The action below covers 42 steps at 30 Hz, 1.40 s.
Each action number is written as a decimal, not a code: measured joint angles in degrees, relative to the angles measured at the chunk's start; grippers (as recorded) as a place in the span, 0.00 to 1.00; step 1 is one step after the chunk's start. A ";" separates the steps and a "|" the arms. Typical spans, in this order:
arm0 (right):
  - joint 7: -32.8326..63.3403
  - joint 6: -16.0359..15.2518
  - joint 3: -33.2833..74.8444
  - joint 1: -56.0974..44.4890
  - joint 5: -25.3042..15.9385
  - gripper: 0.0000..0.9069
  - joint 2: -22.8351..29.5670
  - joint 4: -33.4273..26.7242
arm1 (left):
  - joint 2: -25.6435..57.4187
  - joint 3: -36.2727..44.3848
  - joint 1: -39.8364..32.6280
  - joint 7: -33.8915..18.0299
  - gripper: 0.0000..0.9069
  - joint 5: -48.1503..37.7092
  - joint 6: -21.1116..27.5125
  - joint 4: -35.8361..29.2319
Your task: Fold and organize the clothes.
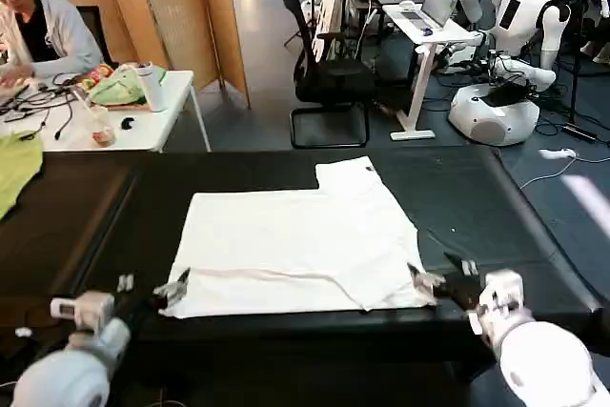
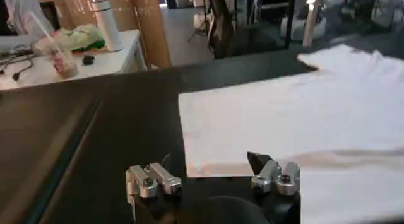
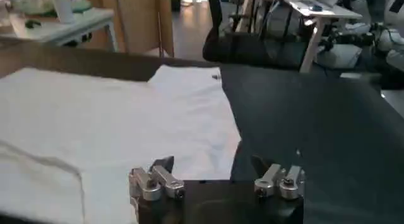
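The white T-shirt (image 1: 324,207) has a plain upper side (image 1: 262,234) in view, so the robot should expect a hidden print underneath to come into sight when it folds and flips the T-shirt.
The clothes are one white T-shirt (image 1: 295,235) lying flat on the black table (image 1: 477,197), with a sleeve sticking out at its far right. A folded hem runs along its near edge. My left gripper (image 1: 174,287) is open at the shirt's near left corner, and that corner of the T-shirt (image 2: 284,118) lies between its two fingers in the left wrist view, gripper (image 2: 211,165). At the near right corner my right gripper (image 1: 424,283) is also open. In the right wrist view the edge of the T-shirt (image 3: 95,118) reaches in between the fingers of the gripper (image 3: 213,165).
A yellow-green cloth (image 1: 17,171) lies at the table's far left end. Behind stand a cluttered white side table (image 1: 143,131), a folding screen (image 1: 181,7) and an office chair (image 1: 329,78). Bare black tabletop spreads on both sides of the shirt.
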 joint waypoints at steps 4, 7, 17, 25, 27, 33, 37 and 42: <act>0.04 1.12 -4.68 9.45 -1.39 0.97 1.79 -8.71 | 0.30 2.35 -7.93 0.38 0.97 -0.86 -0.09 6.23; -0.17 1.87 -8.24 15.83 -3.53 0.97 3.65 -15.64 | 0.11 4.53 -13.08 0.74 0.97 -1.19 -0.41 11.78; -0.58 -0.19 -15.94 32.55 -5.27 0.97 11.85 -37.40 | -0.99 13.85 -29.63 3.18 0.97 -2.96 0.86 30.01; -0.27 -0.73 -17.16 38.89 -5.63 0.97 16.48 -47.80 | -1.75 18.01 -37.33 4.38 0.97 -4.50 1.65 38.99; -0.13 -0.75 -17.09 39.91 -6.72 0.97 17.34 -49.65 | -2.21 18.62 -38.45 4.39 0.97 -4.48 1.83 40.43; -0.38 -1.04 -16.76 42.35 -9.43 0.97 19.76 -55.06 | -3.15 19.98 -41.53 4.49 0.97 -4.71 2.78 44.82; -0.94 -0.86 -16.74 43.42 -10.13 0.97 20.58 -57.37 | -3.50 20.40 -43.08 4.75 0.97 -5.14 2.78 46.88; -1.78 -0.37 -16.63 44.49 -11.51 0.97 21.36 -59.90 | -4.05 21.18 -44.61 4.98 0.97 -4.58 2.70 48.72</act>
